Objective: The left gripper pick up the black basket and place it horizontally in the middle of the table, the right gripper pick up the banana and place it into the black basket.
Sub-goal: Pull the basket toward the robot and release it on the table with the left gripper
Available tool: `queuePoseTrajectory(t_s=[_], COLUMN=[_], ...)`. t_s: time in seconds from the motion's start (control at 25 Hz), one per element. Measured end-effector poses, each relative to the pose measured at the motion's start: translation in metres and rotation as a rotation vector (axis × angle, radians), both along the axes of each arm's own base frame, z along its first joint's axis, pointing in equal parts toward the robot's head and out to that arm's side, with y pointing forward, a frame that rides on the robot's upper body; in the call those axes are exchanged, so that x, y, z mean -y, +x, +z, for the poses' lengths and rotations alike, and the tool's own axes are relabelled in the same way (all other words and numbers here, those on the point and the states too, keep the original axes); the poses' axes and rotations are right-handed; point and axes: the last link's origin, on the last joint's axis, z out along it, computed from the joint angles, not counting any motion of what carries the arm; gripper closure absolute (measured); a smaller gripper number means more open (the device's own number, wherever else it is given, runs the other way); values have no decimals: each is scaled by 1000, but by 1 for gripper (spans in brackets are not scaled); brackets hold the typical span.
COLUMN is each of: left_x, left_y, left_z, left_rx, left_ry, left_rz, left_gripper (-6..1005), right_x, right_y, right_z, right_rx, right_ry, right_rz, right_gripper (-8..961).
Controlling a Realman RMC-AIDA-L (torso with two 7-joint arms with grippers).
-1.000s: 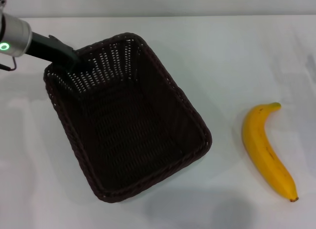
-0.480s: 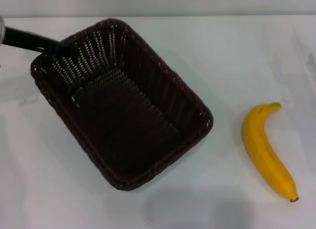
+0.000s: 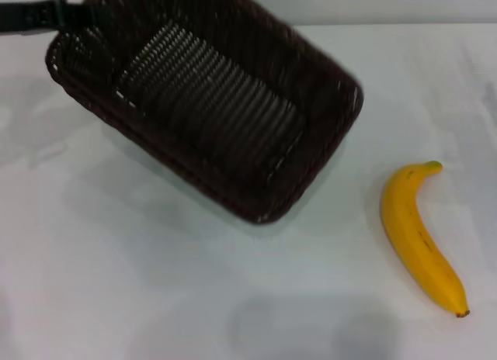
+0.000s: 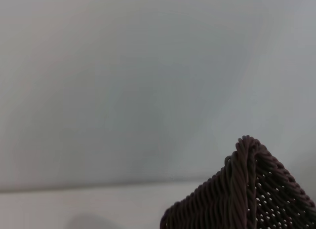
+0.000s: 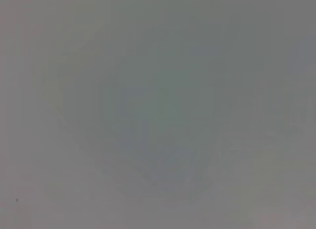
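The black basket's long side (image 3: 159,152) lies at an angle across the table, so the robot's left gripper should turn the basket parallel to the table's far edge (image 3: 411,24) before setting it down.
The black basket (image 3: 210,104) hangs tilted above the table (image 3: 140,290) at the far left and centre, its long side running from far left to near right. My left gripper (image 3: 76,14) is shut on the basket's far-left rim corner and holds it up. In the left wrist view a braided corner of the basket (image 4: 247,189) shows. The yellow banana (image 3: 418,236) lies on the table at the right, stem end pointing away from me, apart from the basket. My right gripper is out of view; its wrist view shows only a plain grey surface.
The basket casts a faint shadow on the white table below it. The table's far edge runs across the top of the head view.
The left gripper has lifted the basket off the table and swung it up and away from me, turning its near end to the right. The banana has not moved.
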Motion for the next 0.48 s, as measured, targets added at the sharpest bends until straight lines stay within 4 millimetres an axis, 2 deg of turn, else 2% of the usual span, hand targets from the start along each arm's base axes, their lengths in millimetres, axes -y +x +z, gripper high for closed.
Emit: queuePoseTrajectory(t_s=[0.12, 0.28, 0.48], left_x=[4, 14, 30], left_y=[-5, -25, -45], left_z=[7, 15, 5], left_rx=[60, 157, 232], left_ry=[34, 103, 117], left_rz=[26, 94, 172], left_gripper=[789, 790, 790], right_x=[0, -1, -2], right_y=[0, 0, 1], right_z=[1, 2, 5], right_rx=[1, 6, 12], right_ry=[1, 5, 10], right_rz=[0, 3, 3], right_gripper=[113, 114, 114])
